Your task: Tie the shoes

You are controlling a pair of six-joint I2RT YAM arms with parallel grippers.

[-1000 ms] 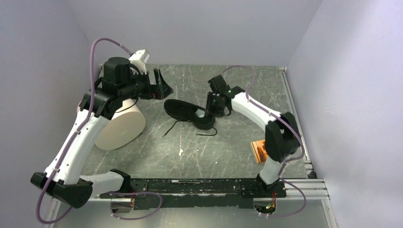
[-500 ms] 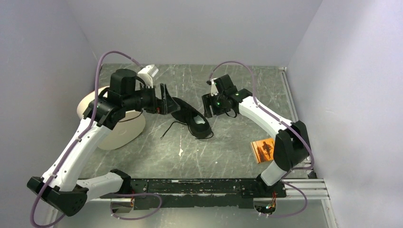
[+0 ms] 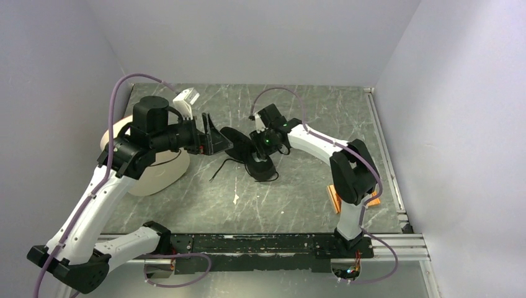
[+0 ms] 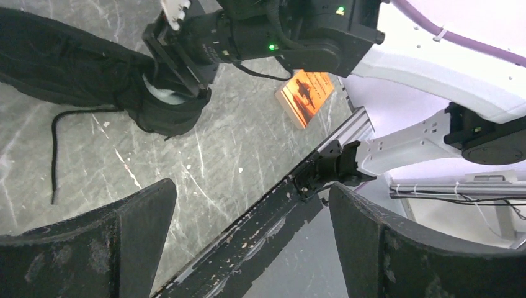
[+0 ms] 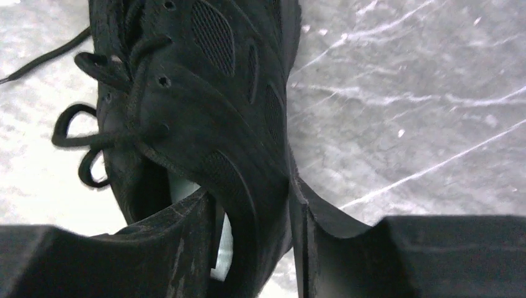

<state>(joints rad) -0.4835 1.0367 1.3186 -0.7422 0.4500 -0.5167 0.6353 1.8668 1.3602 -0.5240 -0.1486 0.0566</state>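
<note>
The black sneaker is lying at a slant, and its toe (image 3: pixel 229 134) is next to my left gripper. Next, my right gripper turns the sneaker straight by its collar (image 3: pixel 258 158), first before the laces get tied.
The black sneaker (image 3: pixel 243 148) lies on the table's middle, its heel toward the near side. My right gripper (image 3: pixel 265 148) is shut on the shoe's side wall at the collar (image 5: pixel 257 155), with one finger (image 5: pixel 186 236) inside the opening over the pale insole and the other outside. Thin black laces (image 5: pixel 74 133) hang in loose loops, and one end (image 3: pixel 220 166) trails on the table. My left gripper (image 3: pixel 218 138) is open and empty just left of the shoe's toe. In the left wrist view (image 4: pixel 251 189) the shoe (image 4: pixel 74 68) is at the upper left.
A large white roll (image 3: pixel 155 169) stands under the left arm. An orange booklet (image 3: pixel 335 200) lies near the right arm's base, also in the left wrist view (image 4: pixel 305 96). A black rail (image 3: pixel 273 242) runs along the near edge. Walls stand on three sides.
My right gripper moved left and down onto the shoe's heel end and closed on its side wall. My left gripper swung toward the near side, beside the toe. The shoe turned its heel nearer.
</note>
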